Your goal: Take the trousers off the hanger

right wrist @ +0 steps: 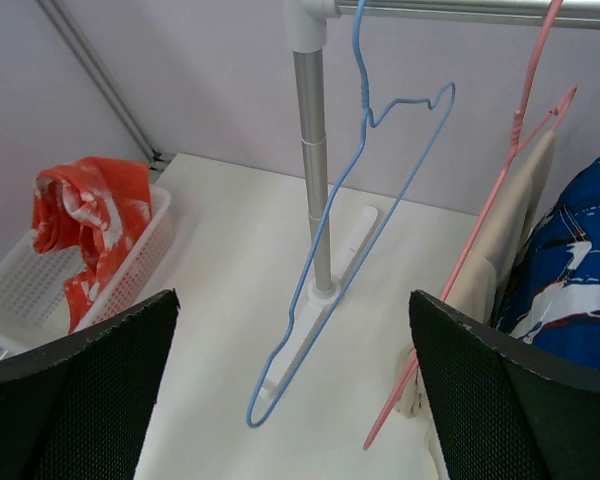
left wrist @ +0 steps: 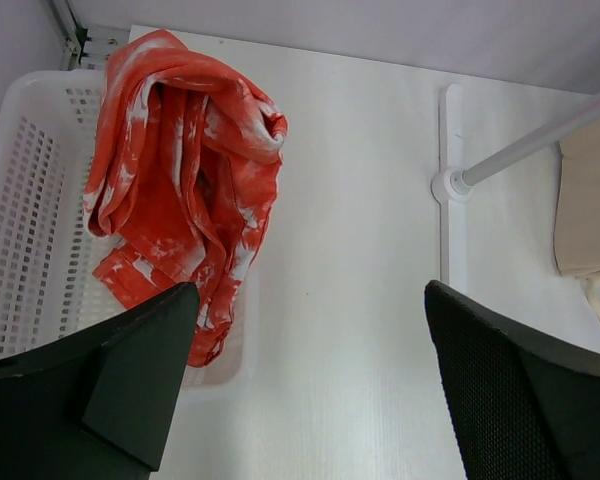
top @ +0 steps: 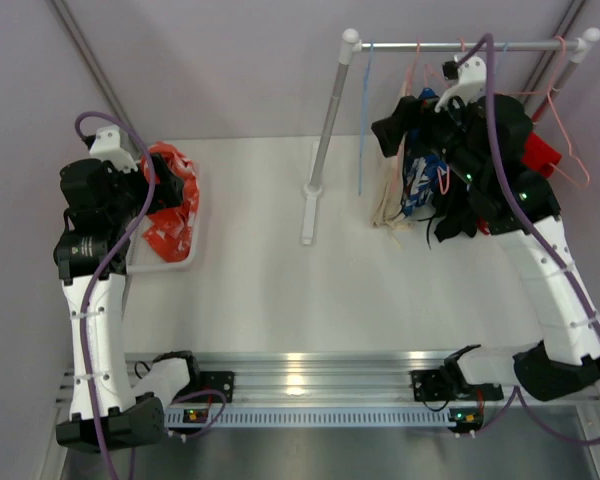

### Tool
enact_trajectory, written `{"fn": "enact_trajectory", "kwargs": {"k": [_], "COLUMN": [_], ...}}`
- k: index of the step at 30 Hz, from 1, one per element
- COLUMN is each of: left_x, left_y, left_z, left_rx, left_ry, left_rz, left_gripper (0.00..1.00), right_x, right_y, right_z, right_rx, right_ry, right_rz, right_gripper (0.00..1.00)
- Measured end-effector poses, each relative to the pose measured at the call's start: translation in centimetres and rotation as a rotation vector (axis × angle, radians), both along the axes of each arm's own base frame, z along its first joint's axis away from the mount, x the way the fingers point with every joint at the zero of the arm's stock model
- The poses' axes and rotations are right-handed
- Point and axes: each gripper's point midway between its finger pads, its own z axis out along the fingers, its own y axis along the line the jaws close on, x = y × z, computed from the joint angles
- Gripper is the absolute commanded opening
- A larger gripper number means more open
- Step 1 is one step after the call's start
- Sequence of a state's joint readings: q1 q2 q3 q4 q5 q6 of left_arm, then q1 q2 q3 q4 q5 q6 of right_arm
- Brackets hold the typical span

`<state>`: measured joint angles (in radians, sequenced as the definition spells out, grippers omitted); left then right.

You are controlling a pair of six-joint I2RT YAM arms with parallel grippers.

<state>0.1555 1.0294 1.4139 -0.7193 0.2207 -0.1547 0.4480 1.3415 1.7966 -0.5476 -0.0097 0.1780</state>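
Note:
It's too early for my left gripper to pull; my right gripper needs to grip the pink hanger first. The beige trousers (right wrist: 488,272) hang loosely over the pink hanger (right wrist: 541,152), so I expect the trousers to slide off whole when my left gripper pulls.
Orange-red trousers with white marks (top: 170,200) (left wrist: 180,170) (right wrist: 85,225) lie bunched in a white basket (left wrist: 20,200) (right wrist: 10,285) at the left. My left gripper (left wrist: 310,295) (top: 145,190) hovers open beside the basket, holding nothing. My right gripper (right wrist: 292,300) (top: 400,125) is up at the rack, open and empty. In front of it hangs a bare blue hanger (right wrist: 350,250) (top: 363,120). To its right a pink hanger (right wrist: 500,210) carries beige trousers (right wrist: 505,240) (top: 388,200). Blue white-patterned trousers (right wrist: 565,250) (top: 417,180) hang beyond, and red ones (top: 542,152) are at the far right.
The rack's grey rail (top: 450,45) (right wrist: 460,8) runs across the back right on an upright post (top: 330,110) (right wrist: 313,150) (left wrist: 530,145) with a white foot (top: 310,215). More pink hangers (top: 570,160) hang at the rail's right end. Grey walls close in behind.

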Motion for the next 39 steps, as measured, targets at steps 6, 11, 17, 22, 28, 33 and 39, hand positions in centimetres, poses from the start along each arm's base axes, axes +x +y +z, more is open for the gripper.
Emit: {"fn": "enact_trajectory", "kwargs": {"k": [6, 11, 17, 22, 28, 33, 39], "left_x": [0.0, -0.1, -0.6, -0.7, -0.7, -0.6, -0.3], "left_y": [-0.1, -0.2, -0.3, -0.3, -0.4, -0.4, -0.4], "left_z": [0.2, 0.3, 0.8, 0.9, 1.0, 0.9, 0.6], "left_rx": [-0.007, -0.019, -0.025, -0.025, -0.033, -0.04, -0.049], "left_ry": [-0.004, -0.007, -0.025, -0.027, -0.028, -0.025, -0.013], "left_rz": [0.001, 0.003, 0.005, 0.006, 0.006, 0.007, 0.01], "left_gripper": [0.99, 0.99, 0.99, 0.99, 0.99, 0.99, 0.99], "right_x": [-3.0, 0.6, 5.6, 8.9, 11.7, 13.0, 13.2], "right_y": [-3.9, -6.5, -5.1, -4.2, -3.7, -3.0, -2.0], "right_z": [0.7, -1.8, -7.5, -9.8, -9.7, -10.3, -10.1], "right_rx": [0.049, 0.117, 0.164, 0.196, 0.229, 0.265, 0.339], "right_ry": [-0.028, 0.076, 0.25, 0.309, 0.29, 0.299, 0.311], "right_rz": [-0.01, -0.06, -0.024, -0.019, -0.02, 0.001, 0.06], "right_gripper": [0.63, 0.46, 0.43, 0.43, 0.42, 0.4, 0.24]}}
